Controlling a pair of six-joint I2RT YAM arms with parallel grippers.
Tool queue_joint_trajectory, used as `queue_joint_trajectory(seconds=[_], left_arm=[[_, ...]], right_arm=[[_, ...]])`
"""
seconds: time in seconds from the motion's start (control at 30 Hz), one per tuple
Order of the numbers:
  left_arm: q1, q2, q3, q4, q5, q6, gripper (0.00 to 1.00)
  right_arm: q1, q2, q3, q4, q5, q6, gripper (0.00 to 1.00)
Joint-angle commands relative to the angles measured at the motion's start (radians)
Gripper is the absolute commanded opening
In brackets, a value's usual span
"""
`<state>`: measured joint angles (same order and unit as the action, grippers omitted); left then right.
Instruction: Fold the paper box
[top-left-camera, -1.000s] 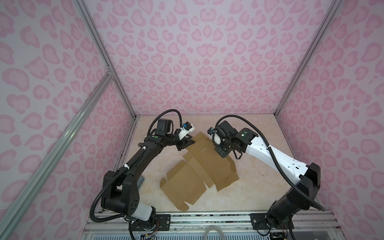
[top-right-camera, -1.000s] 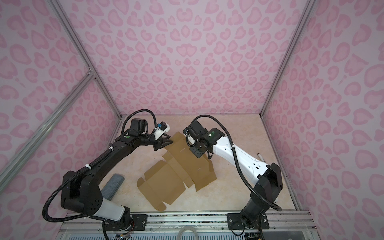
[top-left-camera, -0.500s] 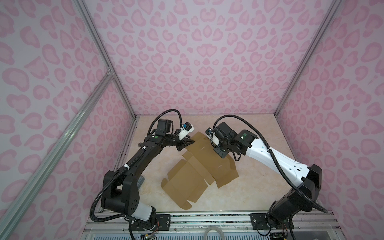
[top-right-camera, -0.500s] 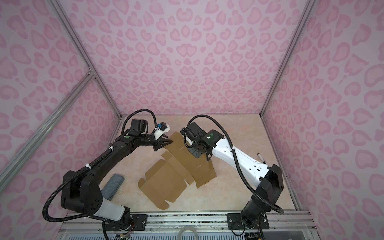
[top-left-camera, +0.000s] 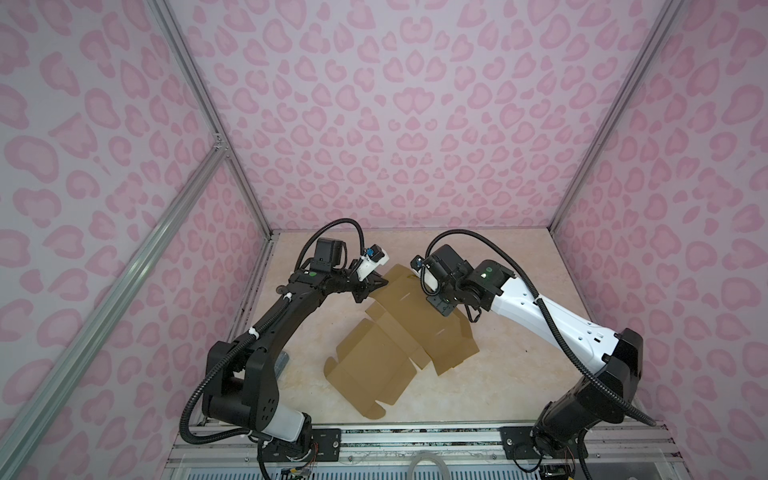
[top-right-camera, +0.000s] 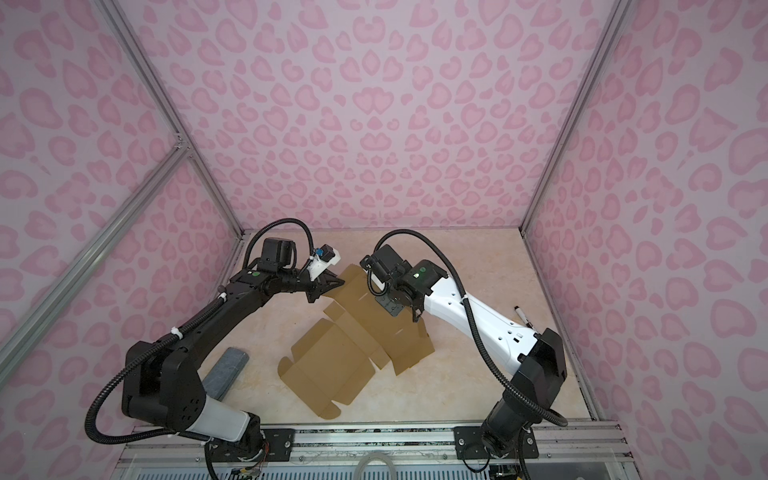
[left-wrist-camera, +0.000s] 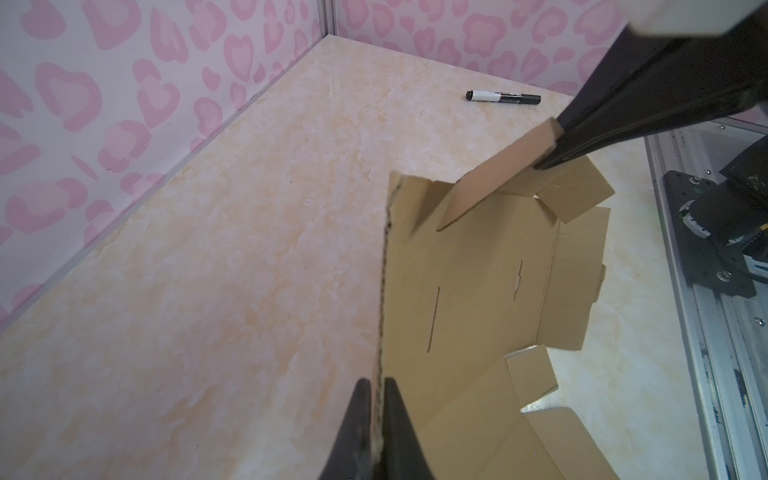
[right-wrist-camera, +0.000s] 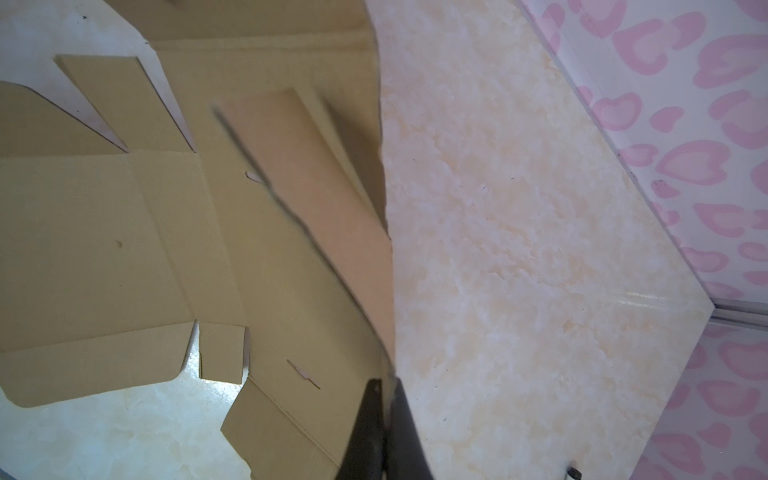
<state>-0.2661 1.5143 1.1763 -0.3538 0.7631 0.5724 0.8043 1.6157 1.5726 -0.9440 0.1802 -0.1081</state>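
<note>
The paper box's far panel is at a slant under my right arm, so I need to pull the panel's raised edge back with my left gripper and turn the paper box around.
The paper box is a brown die-cut cardboard sheet with flaps and slits. Its near part lies flat mid-table and its far part is lifted off the surface. At the sheet's far left corner, my left gripper is shut on the raised edge of the paper box. My right gripper is shut on a narrow upright flap at the far right of the paper box. In the left wrist view its dark fingers pinch that flap's end.
A black marker pen lies by the right wall. A grey felt block rests beside the left arm's base. An aluminium rail runs along the front edge. Pink patterned walls close three sides.
My left gripper has closed onto the sheet's far edge. The right gripper has carried its flap a little to the left, and the sheet has shifted with it.
</note>
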Motion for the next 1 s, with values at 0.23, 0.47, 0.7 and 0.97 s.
queue_joint_trajectory(seconds=[0.23,0.47,0.7,0.97], left_arm=[[-0.026,-0.021,-0.008,0.067,-0.111,-0.013,0.04],[-0.067,-0.04,0.012,0.249,-0.417,-0.209,0.03],[-0.087,-0.067,-0.028,0.405,-0.653,-0.518,0.03],[-0.179,-0.199,-0.325,0.797,-0.846,-0.749,0.03]], right_arm=[[0.002,-0.04,0.016,0.014,0.036,0.047,0.0],[-0.039,-0.188,-0.024,0.107,0.026,0.125,0.4],[-0.167,-0.374,-0.112,0.252,-0.192,0.299,0.61],[-0.287,-0.51,-0.358,0.682,-0.476,0.835,0.67]])
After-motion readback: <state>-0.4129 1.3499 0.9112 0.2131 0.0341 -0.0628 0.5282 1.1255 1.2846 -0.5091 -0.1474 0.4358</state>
